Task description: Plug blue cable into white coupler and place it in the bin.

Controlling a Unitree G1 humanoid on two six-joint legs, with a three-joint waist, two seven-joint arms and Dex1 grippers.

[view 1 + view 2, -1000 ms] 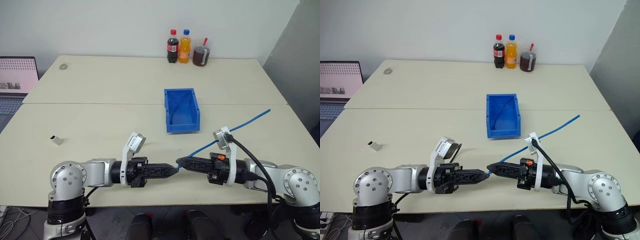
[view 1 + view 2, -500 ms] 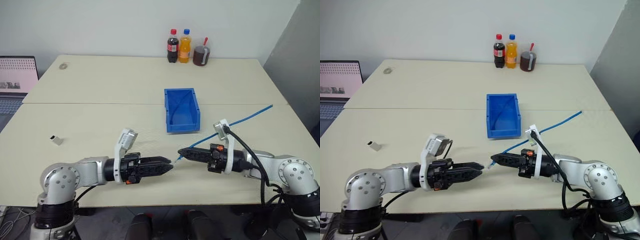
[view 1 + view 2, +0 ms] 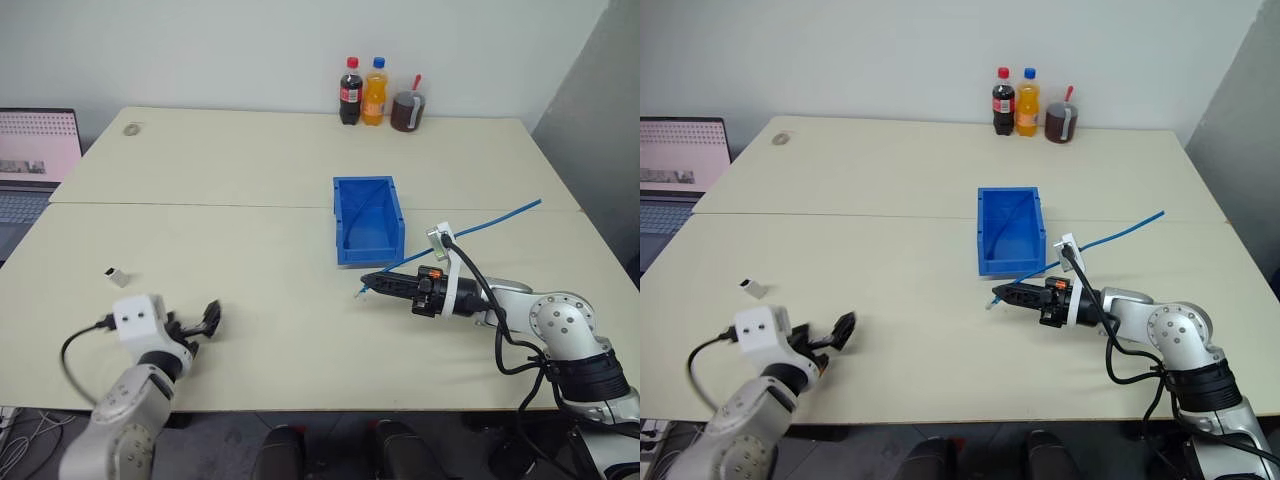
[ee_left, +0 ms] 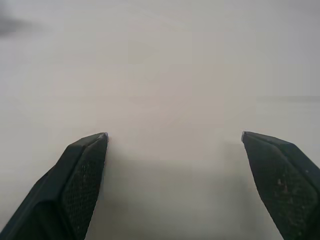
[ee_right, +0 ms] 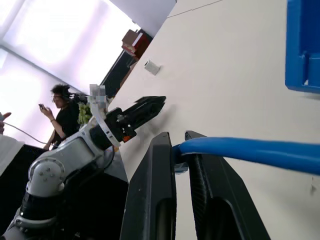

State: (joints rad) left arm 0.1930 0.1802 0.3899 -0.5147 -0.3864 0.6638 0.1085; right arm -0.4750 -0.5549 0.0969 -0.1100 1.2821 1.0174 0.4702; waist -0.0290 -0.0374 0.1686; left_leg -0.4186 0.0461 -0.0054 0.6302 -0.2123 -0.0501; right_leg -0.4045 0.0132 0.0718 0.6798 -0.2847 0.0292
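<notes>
My gripper is going to push the plug in and carry the blue cable. The white coupler (image 3: 117, 277) should then hang from that cable, because the coupler's end shows a dark socket (image 3: 109, 271).
My right gripper (image 3: 368, 284) is shut on the blue cable (image 3: 492, 221) close to its plug end, which sticks out just past the fingertips. The rest of the cable trails back to the right across the table. In the right wrist view the two fingers (image 5: 156, 190) pinch the blue cable (image 5: 240, 150). The bin (image 3: 368, 256) stands just beyond that gripper, open side up. My left gripper (image 3: 203, 326) is open over bare table at the front left, its fingers (image 4: 82, 175) wide apart with nothing between them. The white coupler (image 3: 118, 277) lies on the table beyond and left of it.
Two soda bottles and a dark cup (image 3: 378, 95) stand at the table's far edge. A laptop (image 3: 35, 150) sits off the left side, and a small round object (image 3: 131, 128) lies at the far left. A person (image 5: 62, 107) stands in the background of the right wrist view.
My left gripper let go of the cable tip, opened wide and swung left, away from the right gripper. The right gripper carried the cable a little forward, toward the bin.
</notes>
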